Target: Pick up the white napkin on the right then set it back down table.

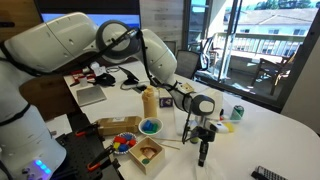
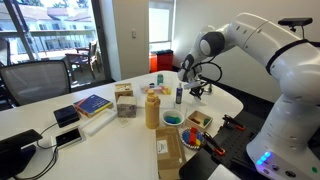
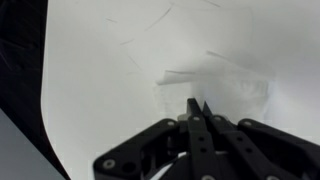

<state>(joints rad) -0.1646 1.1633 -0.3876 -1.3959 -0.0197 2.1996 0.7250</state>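
Next, my gripper opens, goes down over the napkin's folds (image 3: 228,92) and pinches them before it lifts, because its fingers are closed and empty and the white napkin (image 3: 187,88) is beyond the ends of them.
The white napkin (image 3: 225,85) lies crumpled and faintly creased on the white table (image 3: 100,60) in the wrist view, just beyond the fingertips. It is hard to make out against the white tabletop in both exterior views. My gripper (image 3: 196,104) has its two black fingers pressed together, and nothing shows between them. In both exterior views the gripper (image 1: 203,152) (image 2: 196,92) points down close over the tabletop, at the table's open side.
A tan bottle (image 1: 150,102) (image 2: 152,108), a white bowl (image 1: 150,127) (image 2: 172,119), wooden boxes (image 1: 147,155) and a cardboard box (image 1: 118,127) stand near the arm's base. A green can (image 1: 237,113) and a yellow item (image 1: 228,126) sit beyond the gripper. A remote (image 1: 268,174) lies at the front edge.
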